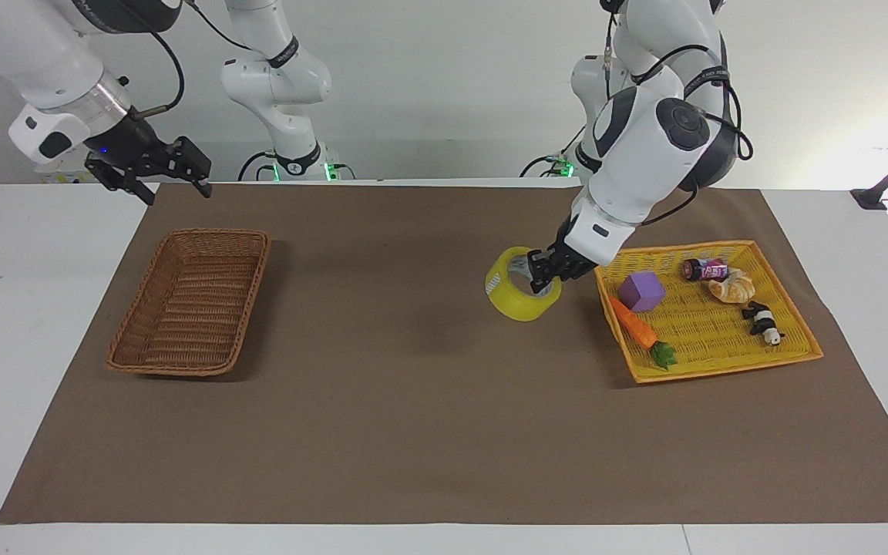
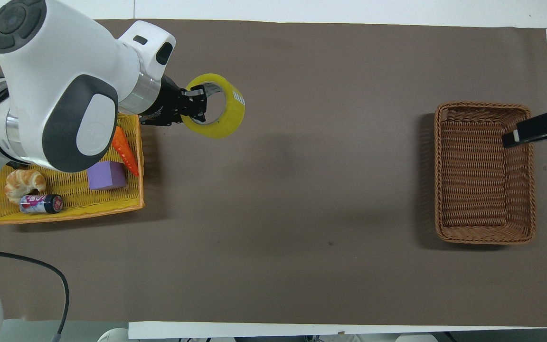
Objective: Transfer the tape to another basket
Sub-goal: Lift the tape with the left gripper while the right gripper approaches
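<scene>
The tape's far rim (image 2: 235,108) is clear of the left gripper's fingers, so the robot's right gripper keeps going toward that free rim and closes on it.
The tape (image 1: 519,302), a yellow roll with a pale core, hangs tilted in my left gripper (image 1: 541,274), which is shut on its rim. It is up over the bare brown mat, just beside the yellow tray, toward the right arm's end; it also shows in the overhead view (image 2: 220,113) with the left gripper (image 2: 196,103). The brown wicker basket (image 1: 216,235) stands empty at the right arm's end of the mat, also in the overhead view (image 2: 482,105). My right gripper (image 1: 174,185) is open and empty, raised by the basket's corner (image 2: 515,136).
The yellow tray (image 1: 721,370) holds a carrot (image 1: 633,324), a purple block (image 1: 640,291), a can (image 1: 704,269), a croissant (image 1: 731,288) and a toy panda (image 1: 761,320). The brown mat (image 1: 413,401) covers most of the white table.
</scene>
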Tool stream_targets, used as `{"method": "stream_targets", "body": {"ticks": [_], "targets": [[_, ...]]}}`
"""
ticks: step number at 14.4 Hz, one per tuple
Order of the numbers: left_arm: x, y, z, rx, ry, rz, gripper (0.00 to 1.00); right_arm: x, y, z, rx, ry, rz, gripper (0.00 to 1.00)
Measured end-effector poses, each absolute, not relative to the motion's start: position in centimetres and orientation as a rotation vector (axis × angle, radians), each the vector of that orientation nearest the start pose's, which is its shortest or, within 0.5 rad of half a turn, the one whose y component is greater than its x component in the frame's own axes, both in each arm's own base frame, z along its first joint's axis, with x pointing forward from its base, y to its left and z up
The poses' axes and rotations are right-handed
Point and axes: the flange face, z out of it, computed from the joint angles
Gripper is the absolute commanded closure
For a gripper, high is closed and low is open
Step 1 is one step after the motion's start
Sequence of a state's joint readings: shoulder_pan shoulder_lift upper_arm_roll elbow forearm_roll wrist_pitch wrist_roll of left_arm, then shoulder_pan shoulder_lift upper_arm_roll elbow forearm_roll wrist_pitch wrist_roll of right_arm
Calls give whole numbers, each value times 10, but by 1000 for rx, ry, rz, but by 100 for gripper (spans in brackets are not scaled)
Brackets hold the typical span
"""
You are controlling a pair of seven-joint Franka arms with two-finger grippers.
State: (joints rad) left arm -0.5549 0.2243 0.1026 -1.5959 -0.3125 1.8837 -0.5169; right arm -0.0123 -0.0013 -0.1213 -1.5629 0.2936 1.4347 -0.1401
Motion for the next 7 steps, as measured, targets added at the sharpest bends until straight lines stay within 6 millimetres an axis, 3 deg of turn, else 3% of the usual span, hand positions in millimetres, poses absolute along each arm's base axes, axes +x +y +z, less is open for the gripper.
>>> {"method": "stream_targets", "body": {"ticks": [5, 7], "targets": [[559, -306, 509, -3399, -243, 152, 100, 557, 4, 573, -2293, 96, 33, 1], [558, -306, 508, -3395, -241, 164, 100, 566, 35, 548, -2116, 178, -18, 1]]}}
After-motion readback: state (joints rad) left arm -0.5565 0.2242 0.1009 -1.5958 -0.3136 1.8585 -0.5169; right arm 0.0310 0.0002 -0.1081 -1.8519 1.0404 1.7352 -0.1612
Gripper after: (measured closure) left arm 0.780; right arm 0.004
